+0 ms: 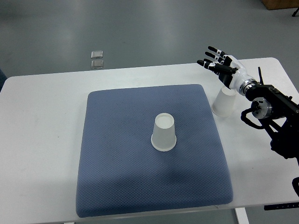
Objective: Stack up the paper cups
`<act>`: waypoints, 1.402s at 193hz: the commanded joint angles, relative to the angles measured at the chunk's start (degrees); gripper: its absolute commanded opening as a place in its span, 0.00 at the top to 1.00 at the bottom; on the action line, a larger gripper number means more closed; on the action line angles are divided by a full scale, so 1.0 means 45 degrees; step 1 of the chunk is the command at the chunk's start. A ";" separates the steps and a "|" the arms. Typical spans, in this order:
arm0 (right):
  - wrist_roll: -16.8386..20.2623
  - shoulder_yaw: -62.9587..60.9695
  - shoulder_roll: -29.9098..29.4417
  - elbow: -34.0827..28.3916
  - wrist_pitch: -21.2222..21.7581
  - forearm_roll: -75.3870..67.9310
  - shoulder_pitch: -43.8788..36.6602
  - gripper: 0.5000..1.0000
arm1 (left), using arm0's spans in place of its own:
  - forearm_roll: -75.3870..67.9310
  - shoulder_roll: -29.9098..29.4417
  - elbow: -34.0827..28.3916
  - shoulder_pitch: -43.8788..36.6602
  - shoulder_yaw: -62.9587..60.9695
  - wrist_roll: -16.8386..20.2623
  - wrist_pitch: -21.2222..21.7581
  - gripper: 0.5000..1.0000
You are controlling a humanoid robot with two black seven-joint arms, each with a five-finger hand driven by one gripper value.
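Observation:
The paper cup on the mat (164, 132) gets narrower toward its top, so the other paper cup (224, 102) will nest almost all the way over it when it is lowered.
One white paper cup (164, 133) stands upside down near the middle of the blue mat (117, 177). A second white paper cup (224, 102) stands upside down on the white table just off the mat's right edge. My right hand (217, 61) hovers above and behind this second cup with its fingers spread, holding nothing. Its black forearm (268, 105) enters from the right edge, and the hand itself partly covers the cup's top. The left arm does not show.
The white table (42, 140) carries the mat, with bare margins left and right. Two small grey squares (97, 59) lie on the floor beyond the table's far edge. A brown box corner (280, 3) shows at the top right.

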State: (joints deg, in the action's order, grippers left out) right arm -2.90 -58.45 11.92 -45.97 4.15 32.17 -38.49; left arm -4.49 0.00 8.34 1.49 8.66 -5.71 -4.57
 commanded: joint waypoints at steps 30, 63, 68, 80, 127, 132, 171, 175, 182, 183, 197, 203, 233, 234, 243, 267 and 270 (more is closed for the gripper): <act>0.0000 0.0001 -0.0012 0.0000 -0.0004 0.0000 -0.0002 0.17 | 0.0001 0.0000 -0.0036 0.0001 0.0028 0.0000 0.0001 0.00; 0.0000 0.0001 -0.0012 0.0000 -0.0004 0.0000 -0.0002 0.17 | 0.0001 0.0000 -0.0134 0.0001 0.0047 0.0000 0.0001 0.00; 0.0000 0.0001 -0.0012 0.0000 -0.0004 0.0000 -0.0002 0.17 | 0.0001 0.0000 -0.0153 -0.0018 0.0047 0.0000 0.0001 0.00; 0.0000 0.0001 -0.0031 0.0000 -0.0004 0.0000 -0.0021 0.17 | 0.0001 0.0000 -0.0173 -0.0018 0.0047 0.0000 0.0001 0.00; 0.0039 0.0001 0.0008 0.0020 0.0094 0.0000 -0.0021 0.17 | 0.0001 0.0000 -0.0153 -0.0018 0.0028 0.0000 0.0001 0.00; 0.0039 0.0001 0.0008 0.0020 0.0113 0.0000 -0.0021 0.17 | 0.0001 0.0000 -0.0153 -0.0018 0.0028 0.0000 0.0001 0.00; 0.0039 -0.0077 0.0008 0.0020 0.0113 0.0000 -0.0021 0.17 | 0.0001 0.0000 -0.0153 0.0001 0.0028 0.0000 0.0001 0.00; 0.0039 -0.0077 0.0008 0.0020 0.0133 0.0000 -0.0021 0.17 | 0.0001 0.0000 -0.0153 0.0001 0.0028 0.0000 0.0001 0.00; 0.0039 -0.0077 -0.0012 0.0020 0.0113 0.0000 -0.0021 0.17 | 0.0001 0.0000 -0.0153 0.0001 0.0028 0.0000 0.0001 0.00; 0.0039 -0.0077 -0.0012 0.0020 0.0113 0.0000 -0.0021 0.17 | 0.0001 0.0000 -0.0153 -0.0018 0.0047 0.0000 0.0001 0.00; 0.0039 -0.0058 -0.0031 0.0039 0.0113 0.0000 -0.0138 0.17 | 0.0001 0.0000 -0.0153 0.0001 0.0028 0.0000 0.0001 0.00; 0.0039 -0.0058 -0.0031 0.0039 0.0113 0.0000 -0.0177 0.17 | 0.0001 0.0000 -0.0153 -0.0018 0.0047 0.0000 0.0001 0.00; 0.0039 -0.0058 -0.0012 0.0078 0.0133 0.0000 -0.0275 0.17 | 0.0001 0.0000 -0.0153 0.0001 0.0047 0.0000 0.0001 0.00; 0.0039 -0.0058 -0.0012 0.0078 0.0133 0.0000 -0.0275 0.17 | 0.0001 0.0000 -0.0153 0.0001 0.0047 0.0000 0.0001 0.00; 0.0039 -0.0058 -0.0012 0.0078 0.0133 0.0000 -0.0275 0.17 | 0.0001 0.0000 -0.0153 0.0001 0.0028 0.0000 0.0001 0.00; 0.0000 -0.0117 0.0008 0.0078 0.0035 -0.0019 -0.0255 0.17 | 0.0001 0.0000 -0.0153 -0.0018 0.0028 0.0000 0.0001 0.00; 0.0000 -0.0136 0.0008 0.0078 0.0035 -0.0019 -0.0255 0.17 | 0.0001 0.0000 -0.0153 -0.0018 0.0047 0.0000 0.0001 0.00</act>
State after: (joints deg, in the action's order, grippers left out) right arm -2.73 -58.77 11.90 -45.60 4.69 32.12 -39.71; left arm -4.49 0.00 7.65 1.41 8.83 -5.71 -4.57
